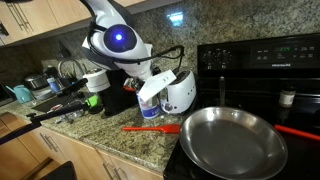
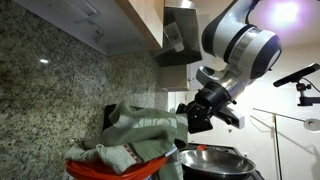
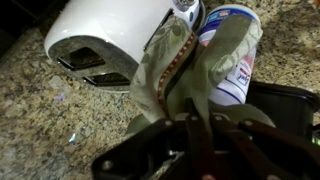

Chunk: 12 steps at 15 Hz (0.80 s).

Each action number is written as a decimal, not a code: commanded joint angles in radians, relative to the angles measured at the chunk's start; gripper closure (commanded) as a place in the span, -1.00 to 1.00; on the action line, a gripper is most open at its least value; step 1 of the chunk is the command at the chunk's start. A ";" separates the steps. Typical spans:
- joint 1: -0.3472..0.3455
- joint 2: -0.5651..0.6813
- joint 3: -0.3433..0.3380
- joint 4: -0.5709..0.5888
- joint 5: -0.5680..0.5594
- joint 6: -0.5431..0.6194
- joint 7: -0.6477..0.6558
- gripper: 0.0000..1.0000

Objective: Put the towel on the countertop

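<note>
Next, my gripper pulls the towel it holds back over the open granite before laying it down, because the towel hangs over the white toaster and the white container.
The grey-green towel runs in a rumpled strip between the white toaster and a white container with a blue label, down into my gripper. The dark fingers are shut on the towel's near end. In an exterior view the towel stretches from a heap at the left across to the gripper, off the surface. The speckled granite countertop lies under the toaster and shows in an exterior view. There my arm hangs over the toaster.
A steel pan sits on the black stove beside the counter and shows again in an exterior view. A red spatula lies on the granite. Dishes and utensils crowd the sink side.
</note>
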<state>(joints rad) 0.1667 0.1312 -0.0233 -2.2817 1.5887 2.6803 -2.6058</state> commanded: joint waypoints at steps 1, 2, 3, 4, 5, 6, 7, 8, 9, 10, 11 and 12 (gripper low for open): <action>0.007 -0.102 -0.002 -0.031 -0.013 0.052 0.000 0.98; 0.006 -0.116 -0.001 -0.033 -0.017 0.058 0.000 0.98; 0.007 -0.138 0.000 -0.030 -0.023 0.071 0.000 0.98; 0.007 -0.157 0.002 -0.032 -0.031 0.081 0.000 0.98; 0.005 -0.177 0.003 -0.037 -0.043 0.087 0.000 0.98; 0.005 -0.201 0.005 -0.036 -0.054 0.097 0.000 0.98; 0.005 -0.216 0.006 -0.046 -0.062 0.097 0.000 0.98; 0.007 -0.239 0.007 -0.052 -0.066 0.101 0.000 0.98; 0.007 -0.251 0.006 -0.061 -0.069 0.097 0.000 0.98; 0.007 -0.267 0.005 -0.068 -0.063 0.092 0.000 0.98; 0.006 -0.268 0.003 -0.084 -0.059 0.077 0.000 0.94; 0.003 -0.262 -0.002 -0.110 -0.058 0.046 0.000 0.98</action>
<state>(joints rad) 0.1669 -0.0926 -0.0207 -2.3200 1.5334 2.7491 -2.6056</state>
